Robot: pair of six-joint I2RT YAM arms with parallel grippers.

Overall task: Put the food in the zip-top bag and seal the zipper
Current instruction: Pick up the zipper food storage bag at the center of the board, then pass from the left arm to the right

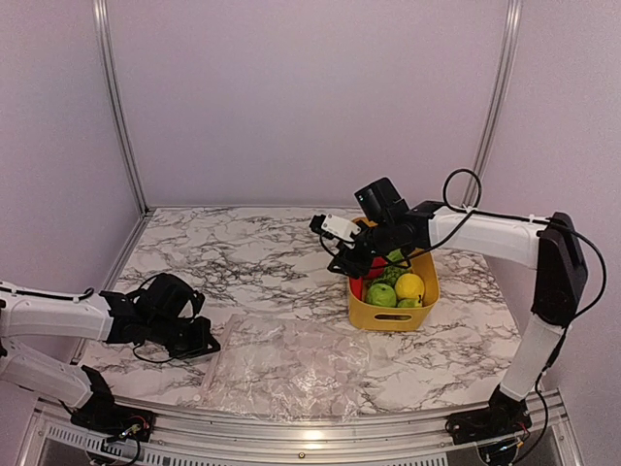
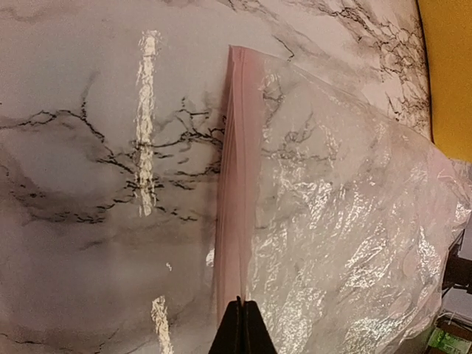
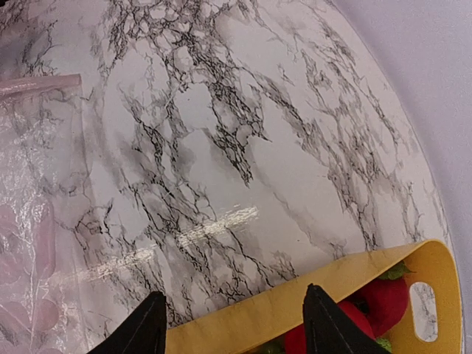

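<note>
I should lift the zip-top bag upright with my left gripper so that my right gripper can spread the bag's opening (image 1: pixel 228 332), because the zip-top bag lies flat (image 1: pixel 291 369) with its zipper edges together.
The zip-top bag (image 1: pixel 291 364) lies flat and crinkled on the marble table near the front edge. Its pinkish zipper (image 2: pixel 232 184) runs straight into my left gripper (image 2: pixel 242 328), whose jaws are shut on that mouth edge. From above, the left gripper (image 1: pixel 199 342) sits at the bag's left side. The food stays in the yellow basket (image 1: pixel 393 316): a yellow lemon (image 1: pixel 409 285), a green apple (image 1: pixel 381 294) and red pieces (image 3: pixel 383 302). My right gripper (image 3: pixel 236 324) hangs open over the basket's left rim, nothing between its fingers. The bag (image 3: pixel 29 221) shows at the left of the right wrist view.
The yellow basket's wall (image 3: pixel 295 306) lies directly under the right fingers. Bare marble table (image 1: pixel 243 262) stretches behind the bag and left of the basket. Metal frame posts (image 1: pixel 116 107) and lilac walls close off the back and sides.
</note>
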